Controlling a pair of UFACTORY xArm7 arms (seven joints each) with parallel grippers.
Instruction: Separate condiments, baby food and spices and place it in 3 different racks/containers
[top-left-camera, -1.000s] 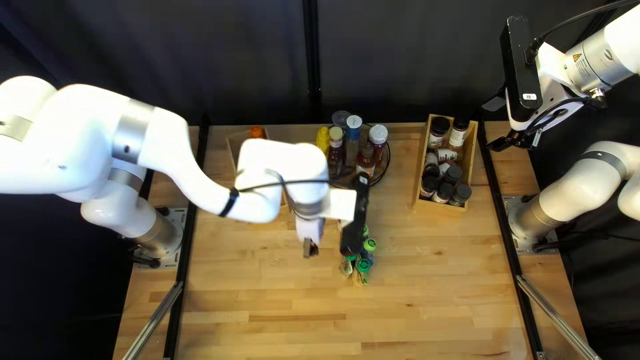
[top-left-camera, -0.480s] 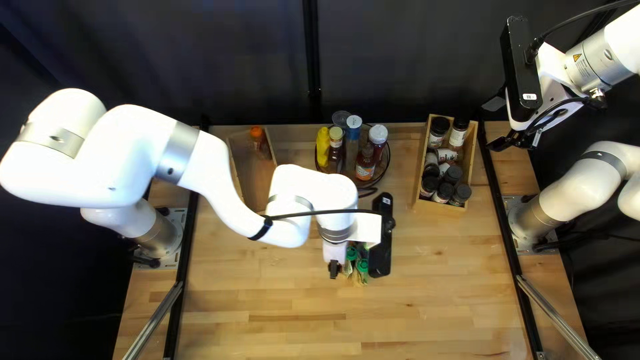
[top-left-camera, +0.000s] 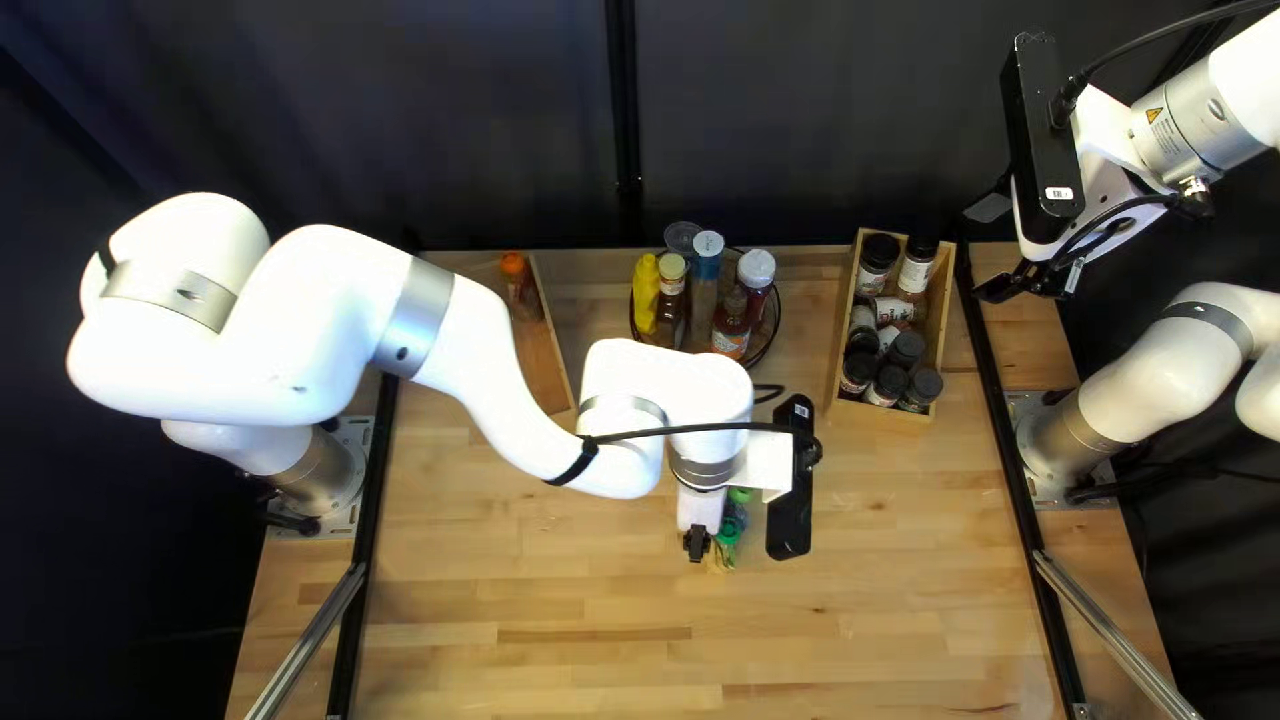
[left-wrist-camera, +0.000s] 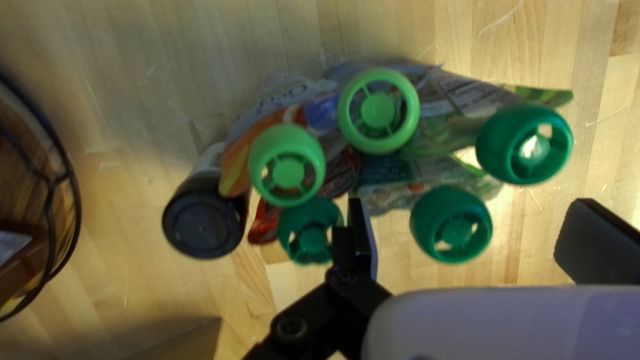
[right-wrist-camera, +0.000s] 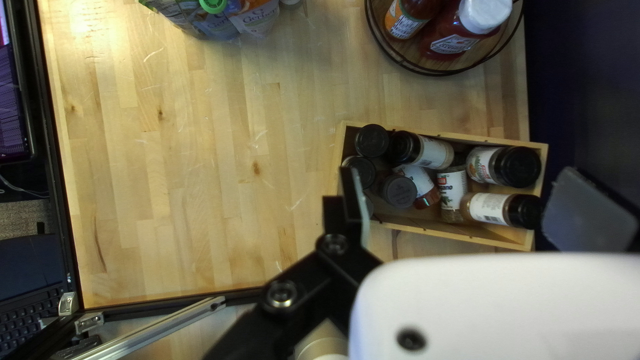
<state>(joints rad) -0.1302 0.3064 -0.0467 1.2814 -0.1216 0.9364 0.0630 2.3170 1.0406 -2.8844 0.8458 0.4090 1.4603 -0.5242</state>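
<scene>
The pouch with the dark green cap [left-wrist-camera: 451, 225] will come out alone when I lift it, and the rest will stay standing, because a gap [left-wrist-camera: 471, 167] sits between that cap and its neighbours.
My left gripper [top-left-camera: 696, 544] is low over the baby food pouches [top-left-camera: 728, 531]. In the left wrist view the left gripper [left-wrist-camera: 473, 240] is open, with a dark green pouch cap [left-wrist-camera: 451, 225] between and slightly ahead of its fingers. Several green-capped pouches lie bunched there beside a black-capped container [left-wrist-camera: 203, 223]. My right gripper [top-left-camera: 990, 250] hangs raised at the right; from its wrist the right gripper [right-wrist-camera: 470, 210] stands open, nothing held. Spice jars [right-wrist-camera: 490, 208] fill a wooden box [right-wrist-camera: 453, 235]. Condiment bottles [top-left-camera: 731, 324] stand in a round rack [top-left-camera: 763, 350].
Another wooden box [top-left-camera: 540, 358], partly behind my left arm, holds an orange-capped bottle [top-left-camera: 518, 280]. The left wrist view shows the round rack's wire rim [left-wrist-camera: 72, 180] beside the pouches. Metal rails [top-left-camera: 307, 640] run along the table's sides. A laptop [right-wrist-camera: 27, 280] stands beyond one edge.
My left arm has swung right and toward the near edge, its gripper coming over to the pouches and uncovering the left wooden box and condiments. The right arm has stayed still.
</scene>
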